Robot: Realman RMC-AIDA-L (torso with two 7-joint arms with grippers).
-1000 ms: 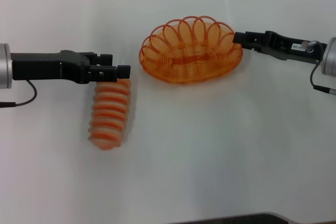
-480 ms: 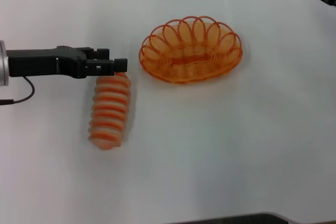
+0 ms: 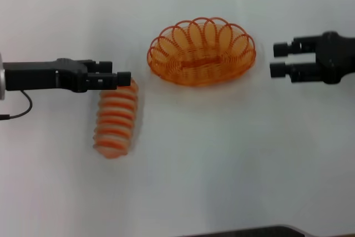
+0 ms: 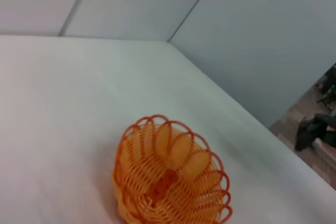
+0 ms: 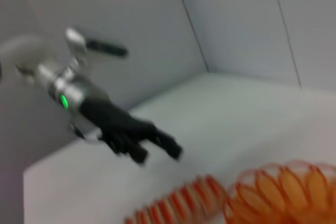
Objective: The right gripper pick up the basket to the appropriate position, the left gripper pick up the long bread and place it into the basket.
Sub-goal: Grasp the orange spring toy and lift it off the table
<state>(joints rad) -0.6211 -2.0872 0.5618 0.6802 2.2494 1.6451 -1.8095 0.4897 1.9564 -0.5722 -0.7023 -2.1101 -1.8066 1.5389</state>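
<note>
Next, my left gripper tilts down and takes hold of the bread's far end [image 3: 132,89] before it lifts, because it is pointing level over the long bread [image 3: 123,94] toward the basket.
The orange wire basket [image 3: 162,54] sits empty on the white table at centre back. The striped long bread [image 3: 115,120] lies to its left, nearer me. My left gripper [image 3: 123,77] hovers over the bread's far end, fingers apart and empty. My right gripper [image 3: 278,59] is open and empty, a short gap to the right of the basket's rim. The left wrist view shows the basket [image 4: 168,182], with the right gripper at the right edge. The right wrist view shows the left gripper [image 5: 157,154] above the bread [image 5: 178,203], with the basket [image 5: 283,190] beside it.
The white table [image 3: 222,154] spreads in front of the basket and bread. Grey wall panels [image 4: 252,35] stand behind the table's far edge. A dark edge [image 3: 249,231] lines the table's near side.
My right gripper was at the basket's right rim, swung up to the edge of view, and is now back, open, to the right of the basket. The left gripper crept slightly leftward. The basket and bread stayed put.
</note>
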